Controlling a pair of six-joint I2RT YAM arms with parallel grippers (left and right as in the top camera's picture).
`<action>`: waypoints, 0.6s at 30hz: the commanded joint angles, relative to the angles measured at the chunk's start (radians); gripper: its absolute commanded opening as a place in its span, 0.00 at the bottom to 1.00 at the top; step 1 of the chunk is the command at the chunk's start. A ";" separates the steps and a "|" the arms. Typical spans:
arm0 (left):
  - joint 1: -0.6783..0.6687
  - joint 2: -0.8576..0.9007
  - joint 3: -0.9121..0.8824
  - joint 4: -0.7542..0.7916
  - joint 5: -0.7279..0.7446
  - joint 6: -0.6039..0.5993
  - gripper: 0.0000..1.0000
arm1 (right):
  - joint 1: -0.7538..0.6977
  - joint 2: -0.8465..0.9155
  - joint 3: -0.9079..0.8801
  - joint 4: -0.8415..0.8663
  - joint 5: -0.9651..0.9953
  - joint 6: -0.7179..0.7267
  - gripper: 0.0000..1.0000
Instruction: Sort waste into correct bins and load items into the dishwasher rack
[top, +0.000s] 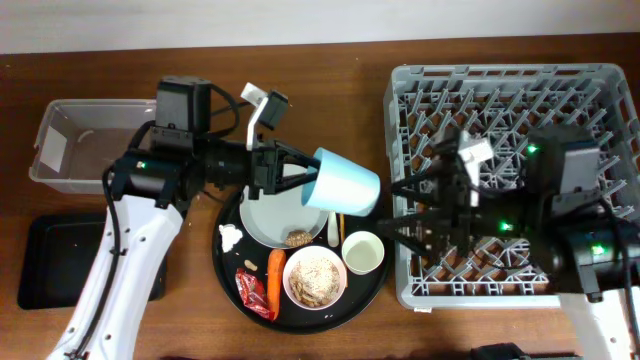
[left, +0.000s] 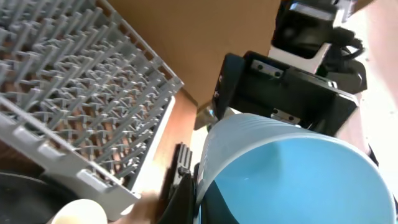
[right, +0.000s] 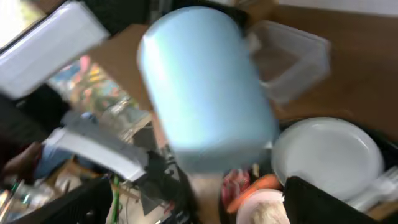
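The small blue cup (top: 316, 181) is held by its rim in my left gripper, short of the rack, so my right gripper should take the cup's free base (top: 371, 194) and put the cup in the rack.
My left gripper (top: 312, 180) is shut on the rim of the small blue cup (top: 347, 183) and holds it tilted above the round black tray, mouth toward the arm. In the left wrist view the cup (left: 298, 174) fills the lower right, my finger (left: 200, 199) pinching its wall. My right gripper (top: 393, 212) is open and empty, just right of the cup, at the left wall of the grey dishwasher rack (top: 600, 85). The right wrist view shows the cup (right: 205, 93) straight ahead. The plate (top: 265, 215), rice bowl (top: 315, 277), whitish cup (top: 363, 252), carrot (top: 275, 275), red wrapper (top: 252, 290), napkin (top: 231, 237) and fork (top: 333, 228) lie on the tray.
The large round black tray (top: 225, 270) sits at centre. The clear tub (top: 70, 145) stands at the far left with the shallow black tray (top: 40, 262) in front of it. The rack (left: 81, 93) holds nothing that I can see.
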 joint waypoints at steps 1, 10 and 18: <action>-0.029 -0.010 0.007 0.014 0.053 0.018 0.01 | 0.069 0.044 0.013 0.050 -0.040 -0.006 0.89; -0.029 -0.010 0.007 0.045 0.032 0.019 0.33 | 0.155 0.045 0.014 0.141 0.167 0.021 0.54; 0.069 -0.021 0.008 0.268 0.033 -0.217 0.84 | -0.238 -0.096 0.046 -0.365 0.970 0.309 0.53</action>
